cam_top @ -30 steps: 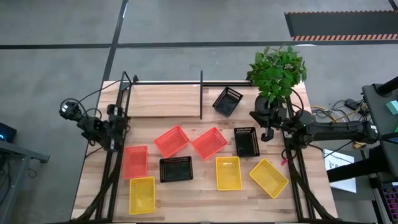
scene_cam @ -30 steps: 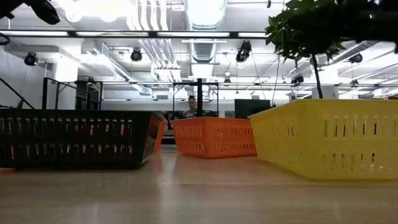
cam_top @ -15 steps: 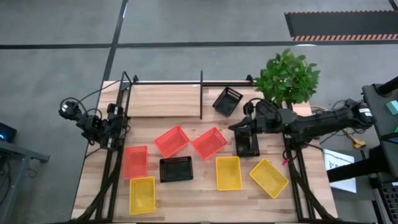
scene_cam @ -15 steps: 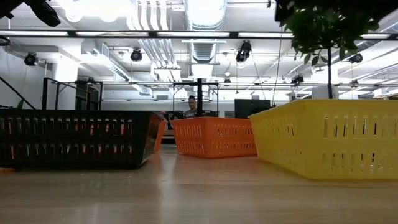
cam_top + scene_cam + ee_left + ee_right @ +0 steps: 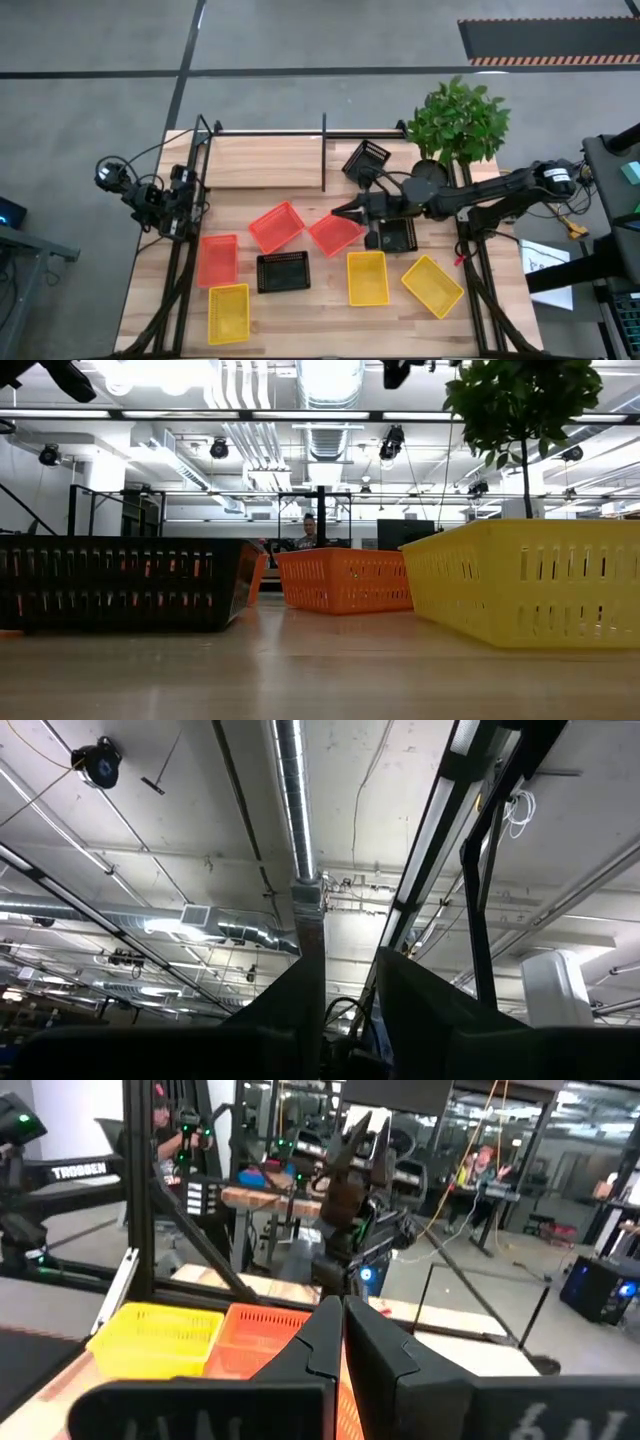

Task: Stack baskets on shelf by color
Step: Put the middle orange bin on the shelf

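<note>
The red basket (image 5: 276, 228) nearest the shelf has a free rim next to the black basket, so my right gripper should keep going to the red basket's rim (image 5: 288, 240) and close there.
The shelf (image 5: 262, 162) runs along the table's far side, with a tilted black basket (image 5: 365, 160) right of its divider post. Red baskets (image 5: 276, 226), (image 5: 218, 260), black baskets (image 5: 283, 271) and yellow baskets (image 5: 367, 278), (image 5: 228, 313), (image 5: 432, 285) lie scattered on the table. My right gripper (image 5: 340, 212) is shut and empty above the rightmost red basket (image 5: 333, 236); its arm covers part of another black basket (image 5: 400, 236). In the right wrist view the gripper (image 5: 337, 1342) points over a yellow basket (image 5: 160, 1338) and a red one (image 5: 262, 1342). My left gripper (image 5: 182, 198) waits at the table's left edge, pointing up at the ceiling, open (image 5: 350, 1010).
A potted plant (image 5: 458, 120) stands at the shelf's right end, close behind the right arm. In the low view a black basket (image 5: 120, 582), a red one (image 5: 345, 580) and a yellow one (image 5: 525, 595) stand close in front. People show in the room beyond.
My right arm has swung left from beside the plant pot to over the rightmost red basket, staying shut. The plant's foliage has shifted slightly right. The left arm has not moved.
</note>
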